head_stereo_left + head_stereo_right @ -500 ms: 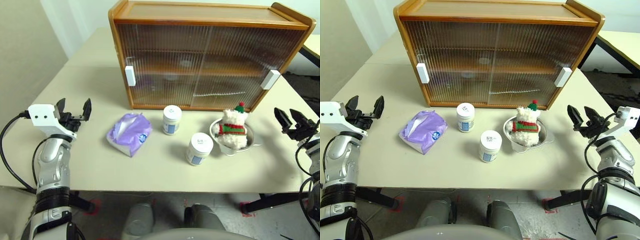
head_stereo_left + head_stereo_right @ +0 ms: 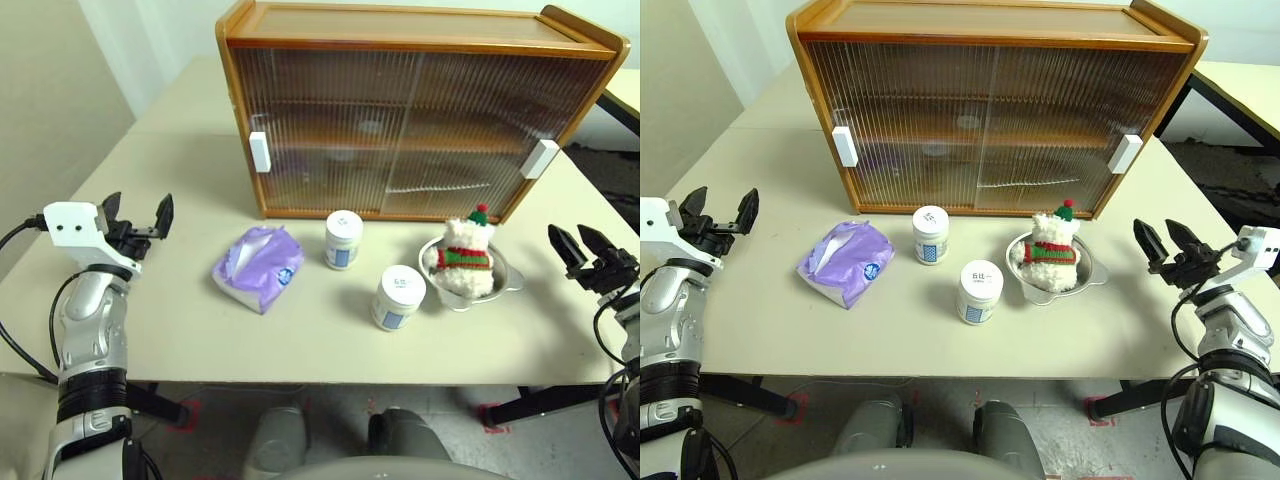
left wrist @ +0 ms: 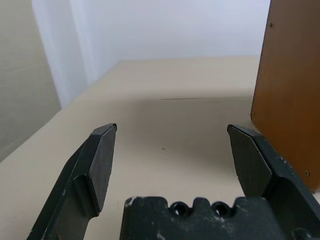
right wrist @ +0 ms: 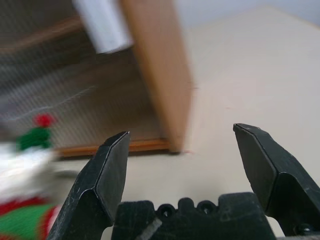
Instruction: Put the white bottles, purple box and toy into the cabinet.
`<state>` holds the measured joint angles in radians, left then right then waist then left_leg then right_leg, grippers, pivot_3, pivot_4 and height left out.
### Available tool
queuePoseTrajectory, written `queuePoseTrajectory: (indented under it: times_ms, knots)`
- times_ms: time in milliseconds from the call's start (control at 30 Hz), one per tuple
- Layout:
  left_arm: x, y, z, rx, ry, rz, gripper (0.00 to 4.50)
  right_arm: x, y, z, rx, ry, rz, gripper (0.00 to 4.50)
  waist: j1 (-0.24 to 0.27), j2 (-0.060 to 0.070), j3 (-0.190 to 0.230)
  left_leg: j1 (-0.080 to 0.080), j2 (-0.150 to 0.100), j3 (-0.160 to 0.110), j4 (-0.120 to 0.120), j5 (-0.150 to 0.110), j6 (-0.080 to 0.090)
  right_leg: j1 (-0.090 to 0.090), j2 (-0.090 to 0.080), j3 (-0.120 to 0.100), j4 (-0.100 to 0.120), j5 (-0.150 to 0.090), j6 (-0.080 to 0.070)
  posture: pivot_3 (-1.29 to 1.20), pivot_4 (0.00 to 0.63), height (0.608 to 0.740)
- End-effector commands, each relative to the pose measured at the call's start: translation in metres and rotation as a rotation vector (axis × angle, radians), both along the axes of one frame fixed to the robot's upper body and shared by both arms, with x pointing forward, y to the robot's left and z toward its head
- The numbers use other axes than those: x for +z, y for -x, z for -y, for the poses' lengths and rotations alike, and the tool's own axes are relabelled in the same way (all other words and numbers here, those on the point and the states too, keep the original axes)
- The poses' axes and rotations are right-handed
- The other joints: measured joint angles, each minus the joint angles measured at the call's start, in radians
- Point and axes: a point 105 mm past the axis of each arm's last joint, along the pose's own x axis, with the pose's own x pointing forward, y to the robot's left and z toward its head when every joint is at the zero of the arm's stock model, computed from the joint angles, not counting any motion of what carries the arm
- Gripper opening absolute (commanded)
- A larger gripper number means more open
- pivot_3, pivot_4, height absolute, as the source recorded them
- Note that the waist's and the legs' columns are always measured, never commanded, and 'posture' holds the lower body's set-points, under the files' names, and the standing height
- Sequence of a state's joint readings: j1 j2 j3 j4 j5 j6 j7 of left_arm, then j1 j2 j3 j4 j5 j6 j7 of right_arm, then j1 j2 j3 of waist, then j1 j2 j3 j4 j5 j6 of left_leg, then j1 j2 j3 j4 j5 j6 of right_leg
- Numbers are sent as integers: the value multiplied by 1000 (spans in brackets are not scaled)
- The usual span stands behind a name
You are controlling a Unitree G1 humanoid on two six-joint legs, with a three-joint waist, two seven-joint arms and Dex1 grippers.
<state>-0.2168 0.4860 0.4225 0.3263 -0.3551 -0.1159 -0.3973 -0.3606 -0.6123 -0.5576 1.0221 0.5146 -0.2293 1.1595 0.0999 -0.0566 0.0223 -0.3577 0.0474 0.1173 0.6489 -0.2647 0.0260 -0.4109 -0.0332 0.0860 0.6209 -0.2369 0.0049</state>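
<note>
The door [image 2: 318,135] nearest my left gripper will slide along beside the other door and uncover empty shelves when I push its handle, because the doors overlap mid-cabinet [image 2: 398,138].
The cabinet [image 2: 420,110] stands at the back of the table with both ribbed sliding doors shut. In front of it are two white bottles [image 2: 343,240] [image 2: 398,298], the purple box [image 2: 260,266] to their left, and the toy [image 2: 466,258] sitting upright in a metal bowl. My left gripper [image 2: 137,212] hovers open at the table's left side, well left of the purple box, with nothing in it. At the right edge my right gripper [image 2: 570,237] is open and empty, pointing towards the cabinet's right end [image 4: 155,65], with the toy [image 4: 20,165] off to one side.
The shallow metal bowl [image 2: 505,275] holds the toy. White handles sit on the doors' outer edges, one on the left [image 2: 260,152] and one on the right [image 2: 541,158]. Another table's corner [image 2: 625,95] shows at the far right. Bare tabletop [image 2: 180,330] lies around the objects.
My left gripper has drifted a little outward to the left, and my right gripper has sunk slightly. Both stay open. The bottles, box and toy have not moved.
</note>
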Motion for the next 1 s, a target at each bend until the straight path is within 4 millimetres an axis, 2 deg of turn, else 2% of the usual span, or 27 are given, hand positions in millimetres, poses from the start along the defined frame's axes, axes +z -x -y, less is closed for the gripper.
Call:
queuePoseTrajectory:
  times_ms: [33,267,333,367,433,567,667,700,833,1000]
  knots:
    - [5,3,2,-37,-9,-10,4500,3,11,-24,219,-12,5,4469,0,0,0,0,0,0,0,0,0,0,0,0,0,0,0,238,0,740]
    - [33,2,28,-205,-66,54,4500,42,24,-66,546,55,102,4469,3,1,1,1,0,0,2,0,0,0,0,-1,4,-1,2,234,13,740]
    - [39,0,36,-250,-76,62,4148,51,25,-79,605,81,117,4500,3,2,1,1,0,0,2,0,0,0,0,-1,4,-3,3,229,12,740]
    - [40,-2,45,-294,-97,52,3917,56,24,-86,628,97,134,4500,4,2,1,1,0,0,2,0,0,0,0,-2,4,-3,3,229,9,740]
    - [41,-5,58,-353,-133,40,3182,65,21,-97,647,111,171,4500,6,2,0,1,0,-1,3,0,0,0,0,-3,5,-3,3,222,1,740]
    - [46,-16,68,-370,-121,50,1549,76,15,-114,669,114,221,4500,6,2,0,0,0,-1,3,0,0,0,0,-3,5,-3,3,196,0,740]
    - [45,-27,80,-395,-105,45,329,76,10,-123,669,115,220,4500,7,2,0,0,-1,-1,4,0,0,0,0,-3,5,-2,2,180,0,740]
    - [45,-29,85,-404,-100,46,48,75,9,-125,669,118,219,4500,6,2,0,0,-1,-1,4,0,0,0,0,-3,4,-2,1,176,0,740]
    - [38,-43,112,-472,-145,4,48,74,7,-137,680,114,231,4500,3,2,0,-1,-2,0,4,0,0,0,0,-3,4,-1,1,168,0,740]
    - [32,-46,127,-519,-109,-12,48,74,6,-142,668,117,235,4500,-8,2,0,-2,-1,0,4,0,0,-1,0,-3,4,-1,1,141,0,740]
